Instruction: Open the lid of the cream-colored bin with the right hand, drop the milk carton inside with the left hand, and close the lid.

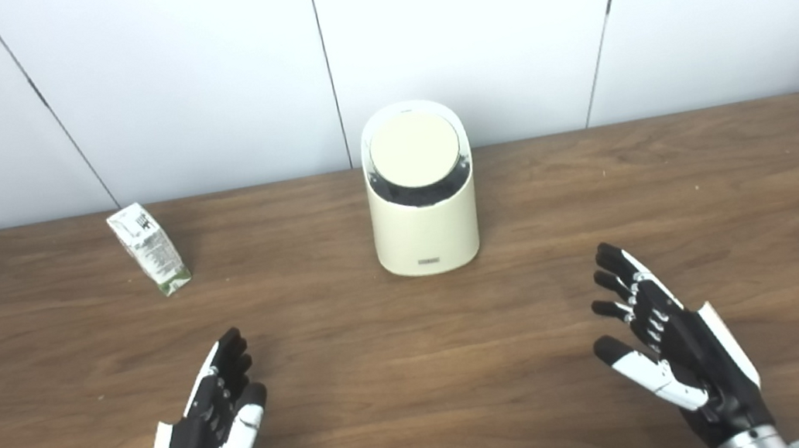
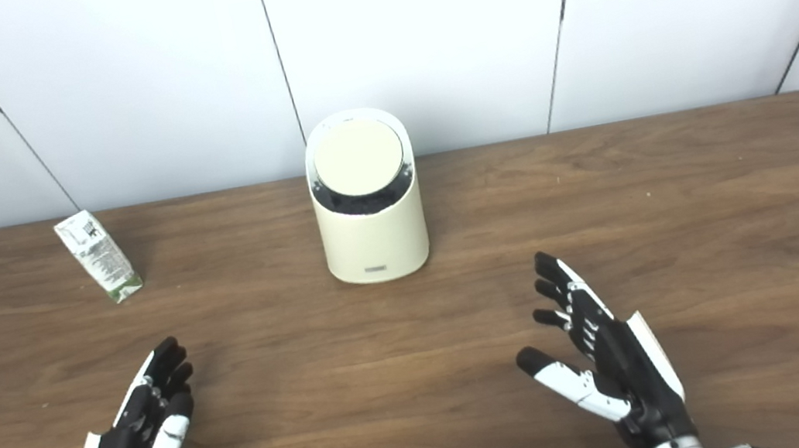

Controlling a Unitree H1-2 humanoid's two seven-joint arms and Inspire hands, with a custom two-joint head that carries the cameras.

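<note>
The milk carton (image 1: 150,249) is narrower than the round lid (image 1: 415,148) and shorter than the bin, so it should sink below the bin's rim when the robot drops it.
The cream-colored bin (image 1: 425,228) stands at the middle of the brown table, toward the back, and its round lid (image 1: 413,146) lies down over the opening. A small white and green milk carton (image 1: 149,248) stands tilted at the back left of the table. My left hand (image 1: 206,435) is open near the front edge, below and to the right of the carton, holding nothing. My right hand (image 1: 666,343) is open at the front right, fingers spread, well short of the bin.
The brown wooden table (image 1: 421,377) reaches a rounded far right corner. White wall panels (image 1: 466,27) rise directly behind the bin and the table's back edge.
</note>
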